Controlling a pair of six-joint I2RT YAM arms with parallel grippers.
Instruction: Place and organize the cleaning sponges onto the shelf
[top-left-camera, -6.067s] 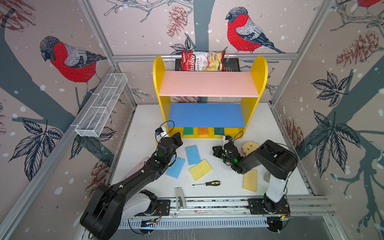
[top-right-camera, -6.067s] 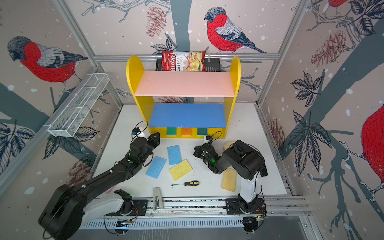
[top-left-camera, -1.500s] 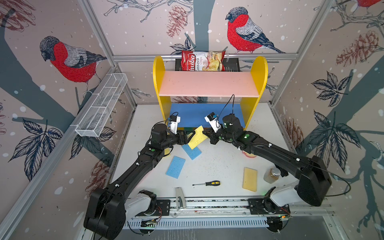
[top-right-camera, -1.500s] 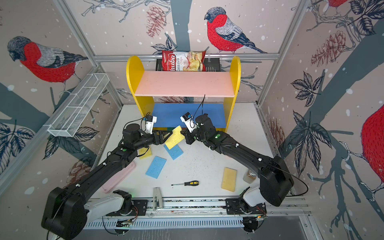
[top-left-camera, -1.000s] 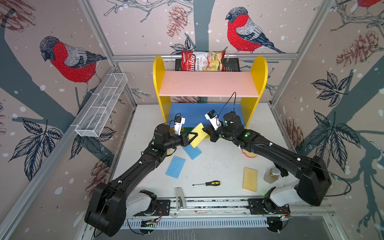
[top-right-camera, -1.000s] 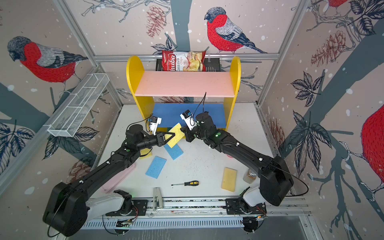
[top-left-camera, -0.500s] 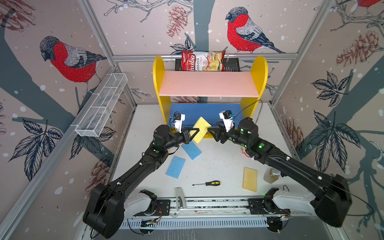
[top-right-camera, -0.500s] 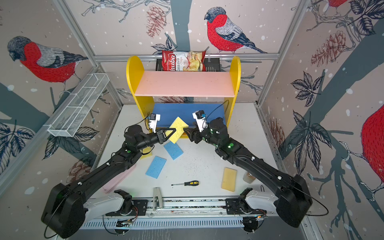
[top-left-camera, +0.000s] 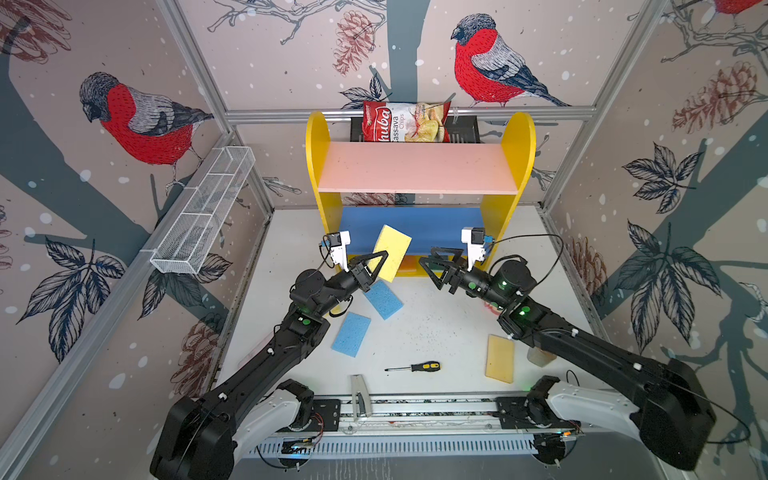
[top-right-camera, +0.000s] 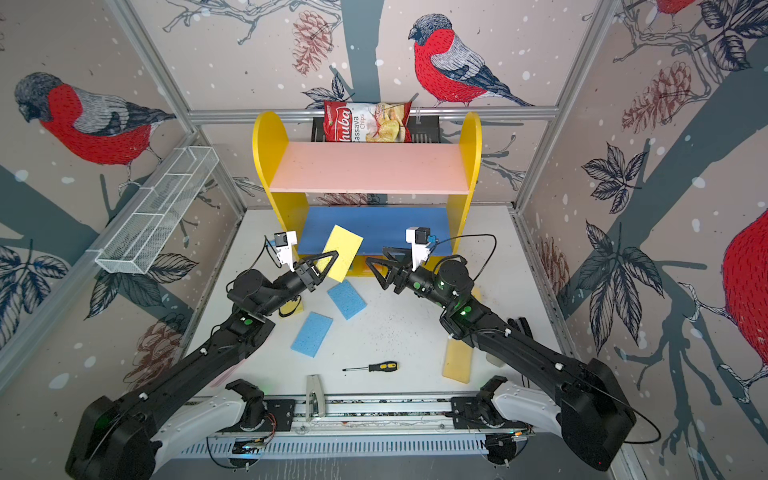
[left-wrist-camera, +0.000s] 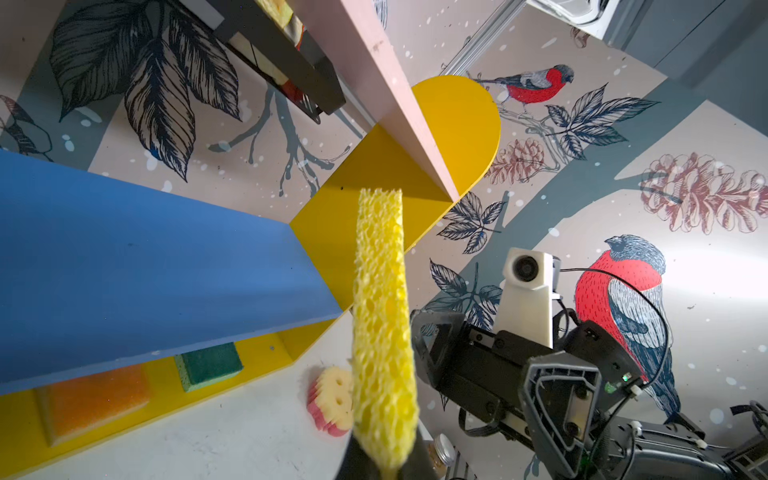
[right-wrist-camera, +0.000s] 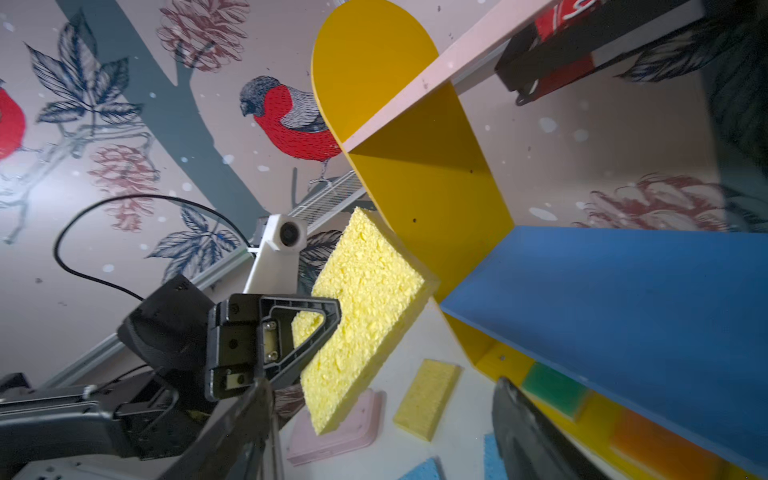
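Observation:
My gripper will squeeze the held edge of the yellow sponge (top-left-camera: 392, 252) thin when I carry it, and the sponge's far end will stay full, because open pores (right-wrist-camera: 366, 280) cover the sponge.
My left gripper (top-left-camera: 379, 261) (top-right-camera: 329, 261) is shut on a yellow sponge (top-left-camera: 394, 255) (left-wrist-camera: 382, 332), holding it on edge in front of the shelf's blue middle board (top-left-camera: 436, 224). My right gripper (top-left-camera: 430, 270) (right-wrist-camera: 382, 436) hangs open and empty just right of that sponge. A green sponge (left-wrist-camera: 208, 365) and an orange sponge (left-wrist-camera: 91, 399) lie on the shelf's yellow base. Two light blue sponges (top-left-camera: 383, 299) (top-left-camera: 351, 334), a yellow-orange sponge (top-left-camera: 500, 358), a small yellow sponge (right-wrist-camera: 428, 399) and the round smiley sponge (left-wrist-camera: 332, 399) lie on the table. The pink upper board (top-left-camera: 415, 170) is bare.
A screwdriver (top-left-camera: 415, 367) lies near the front rail. A chips bag (top-left-camera: 405, 122) sits in the black basket behind the shelf. The wire mesh tray (top-left-camera: 203, 212) hangs on the left wall. A pink tray (right-wrist-camera: 345, 424) lies under my left arm and a small jar (top-left-camera: 540, 357) under my right.
Both grippers held the yellow sponge. My right gripper has opened, let go and drawn back to the right. My left gripper keeps the sponge, raised toward the blue board.

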